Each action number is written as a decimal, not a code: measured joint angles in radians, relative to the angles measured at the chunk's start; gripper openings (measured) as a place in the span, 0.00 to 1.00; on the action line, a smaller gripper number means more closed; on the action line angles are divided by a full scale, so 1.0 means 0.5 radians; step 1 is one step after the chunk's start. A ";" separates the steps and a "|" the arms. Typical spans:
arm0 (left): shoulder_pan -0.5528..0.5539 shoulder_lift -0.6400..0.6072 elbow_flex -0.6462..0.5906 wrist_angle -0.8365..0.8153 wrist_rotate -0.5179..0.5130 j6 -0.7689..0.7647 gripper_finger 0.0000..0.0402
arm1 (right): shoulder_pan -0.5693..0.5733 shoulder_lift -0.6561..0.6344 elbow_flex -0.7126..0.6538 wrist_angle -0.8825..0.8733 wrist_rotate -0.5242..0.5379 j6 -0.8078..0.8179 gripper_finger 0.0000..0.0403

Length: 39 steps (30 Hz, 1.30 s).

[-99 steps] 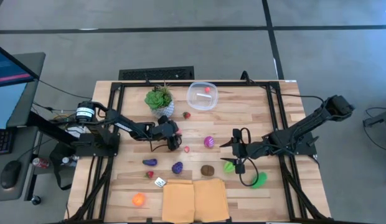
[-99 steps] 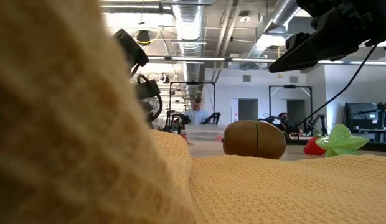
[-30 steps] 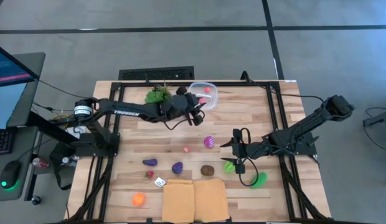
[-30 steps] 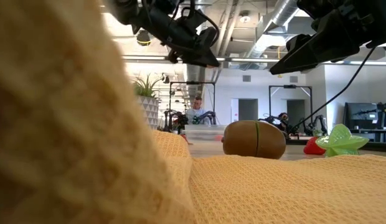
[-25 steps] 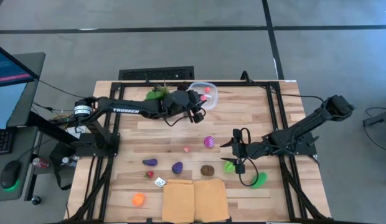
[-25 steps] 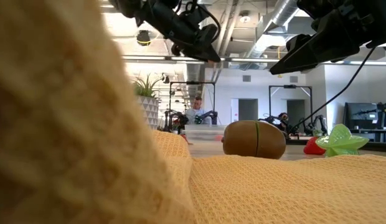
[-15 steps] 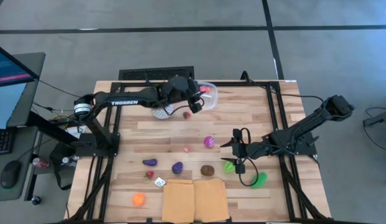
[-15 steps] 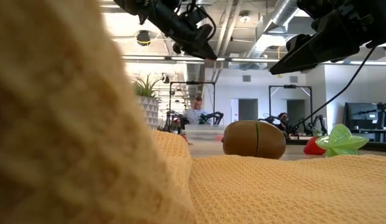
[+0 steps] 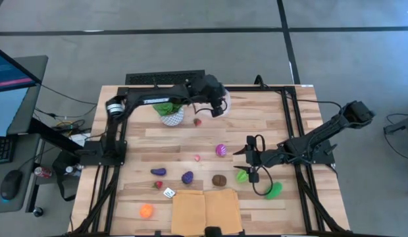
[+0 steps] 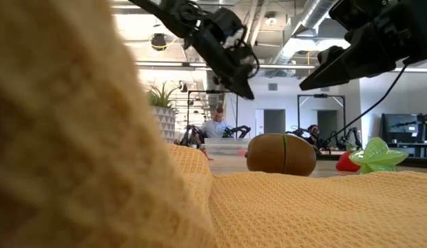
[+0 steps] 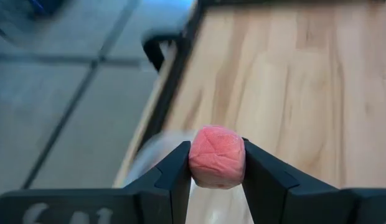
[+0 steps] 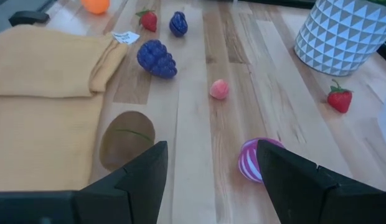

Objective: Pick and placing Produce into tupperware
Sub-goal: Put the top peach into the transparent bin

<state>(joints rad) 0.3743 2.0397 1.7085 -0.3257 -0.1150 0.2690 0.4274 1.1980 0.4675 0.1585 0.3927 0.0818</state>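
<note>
The pink piece [image 11: 216,157] is hanging high and free over the clear tupperware [image 11: 208,208]. My left gripper should keep going down until the piece gets to the open middle of the tupperware, then let go.
My left gripper [image 9: 220,106] hangs over the far middle of the table, shut on a small pink piece of produce [image 11: 217,157]. The clear tupperware [image 9: 225,99] lies under it, mostly hidden by the arm; a pale part of it [image 11: 157,149] shows below the fingers. Other produce lies loose on the wood: a red strawberry [image 9: 197,121], a pink-striped piece [image 9: 221,150], a small pink one [image 9: 197,158], purple ones [image 9: 187,177], a brown kiwi [image 9: 219,179]. My right gripper [image 9: 247,158] waits open above the table's right middle. My left gripper pinches the pink piece by its two opposite sides [image 11: 194,160] between its two fingers [image 11: 174,174]. The fingers slant down from the table's left. The piece is lifted clear of the table and the tupperware.
A leafy plant in a white patterned pot [image 9: 168,110] stands just left of the tupperware. A yellow cloth [image 9: 205,210] lies at the near edge, with an orange piece [image 9: 146,210] to its left. Green pieces [image 9: 242,176] [image 9: 274,191] lie under the right arm.
My left gripper has swung toward the table's far edge and to the right with the pink piece, passing the plant pot and ending over the tupperware. It has turned about as it went. It has stayed shut on the piece.
</note>
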 joint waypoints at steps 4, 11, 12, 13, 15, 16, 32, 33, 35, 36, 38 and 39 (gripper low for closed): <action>0.038 0.214 0.323 -0.293 -0.003 0.039 0.28 | 0.000 0.000 0.000 0.000 -0.005 -0.004 0.67; 0.129 0.469 0.746 -0.711 0.121 0.069 0.28 | 0.000 0.000 0.000 -0.016 -0.005 -0.001 0.67; 0.138 0.495 0.781 -0.743 0.151 0.069 0.28 | 0.000 0.000 0.000 -0.015 -0.005 -0.001 0.67; 0.156 0.510 0.818 -0.751 0.184 0.069 0.28 | 0.000 0.000 0.000 -0.015 -0.005 -0.001 0.67; 0.186 0.513 0.834 -0.821 0.238 0.066 0.28 | 0.000 0.000 0.000 -0.010 -0.005 -0.001 0.67; 0.196 0.518 0.835 -0.807 0.253 0.063 0.28 | 0.000 0.000 0.000 -0.008 -0.005 -0.001 0.67; 0.241 0.625 0.832 -0.888 0.335 0.022 0.28 | 0.000 0.001 0.000 0.001 -0.005 -0.002 0.67; 0.241 0.631 0.832 -0.896 0.336 0.020 0.28 | 0.000 0.001 0.000 0.001 -0.005 -0.002 0.67; 0.241 0.636 0.829 -0.904 0.335 0.015 0.28 | 0.000 0.001 0.001 0.001 -0.004 -0.002 0.67; 0.239 0.636 0.829 -0.903 0.334 0.016 0.28 | 0.000 0.001 0.000 0.001 -0.005 -0.002 0.67; 0.231 0.636 0.831 -0.901 0.333 0.029 0.28 | 0.000 0.001 0.000 0.001 -0.004 -0.002 0.67; 0.226 0.637 0.831 -0.907 0.333 0.038 0.28 | 0.000 0.001 0.001 0.001 -0.004 -0.002 0.67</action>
<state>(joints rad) 0.4872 2.3580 2.1239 -0.7791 0.0517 0.2881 0.4274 1.1984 0.4679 0.1589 0.3908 0.0807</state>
